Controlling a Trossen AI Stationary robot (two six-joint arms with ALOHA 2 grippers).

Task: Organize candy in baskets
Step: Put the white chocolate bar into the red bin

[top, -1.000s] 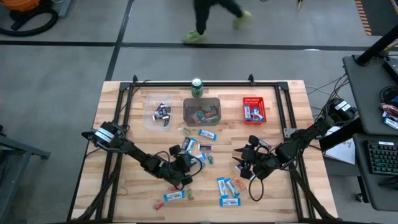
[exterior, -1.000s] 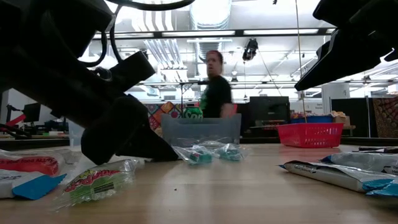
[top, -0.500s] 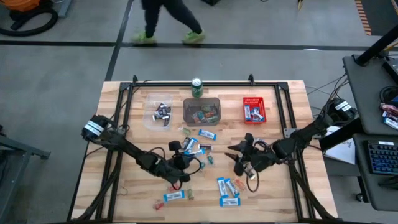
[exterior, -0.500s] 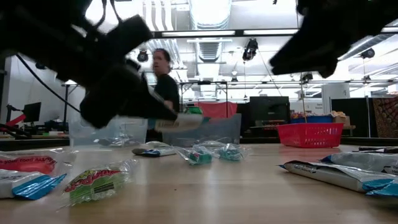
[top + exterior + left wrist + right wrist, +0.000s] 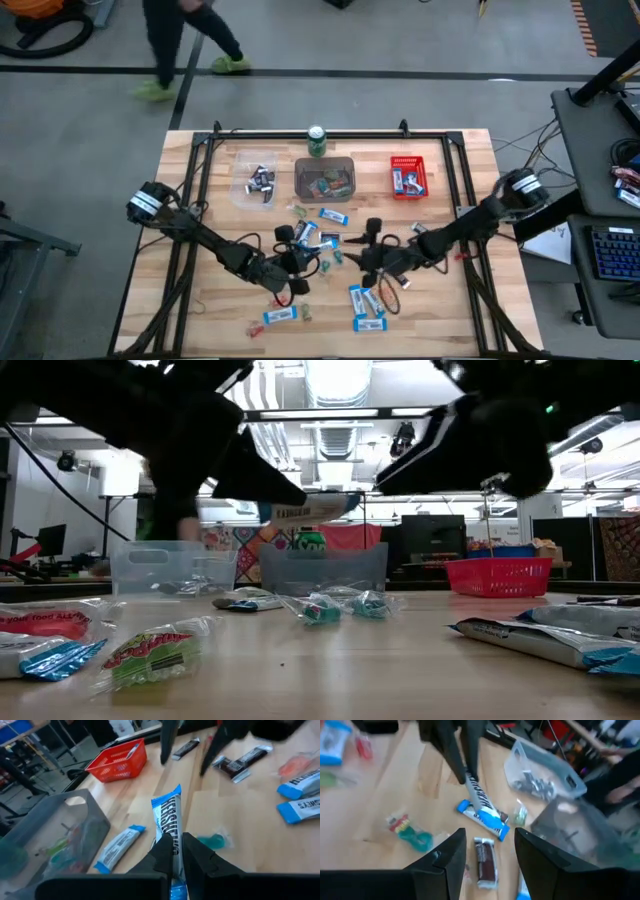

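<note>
The red basket (image 5: 408, 178) is on the right gripper's side, so the left gripper should pass the blue-and-white bar's loose end (image 5: 346, 503) to the right gripper to be placed there.
My left gripper (image 5: 297, 258) is shut on a blue-and-white mini bar (image 5: 167, 822), held above the table's middle (image 5: 305, 510). My right gripper (image 5: 366, 250) hovers open just right of it, touching nothing, its fingers (image 5: 447, 860) on either side of the view onto a dark bar (image 5: 485, 859) on the table. More candy lies loose: blue bars (image 5: 368, 302), a teal piece (image 5: 215, 841), a green piece (image 5: 155, 652). At the far side stand the clear basket (image 5: 238, 190), the grey basket (image 5: 325, 162) and the red basket (image 5: 408, 160). My left gripper pinches the blue-and-white bar between its two fingers at the wrapper's near end (image 5: 172, 847). The fingers come from the table's left and near side, slanting slightly down, and lie along the bar. The bar sticks out past the fingertips, lifted clear of the table.
A green can (image 5: 317, 141) stands behind the grey basket. Another blue bar (image 5: 485, 820) lies under the held one. A black frame rail (image 5: 300, 135) borders the wooden table. A person (image 5: 175, 45) walks on the floor beyond the far edge.
My left gripper has shut on the blue-and-white bar and risen, lifting it clear of the table. My right gripper has moved toward the table's left, nearer the left gripper, and has rolled. The person has walked leftward behind the table.
</note>
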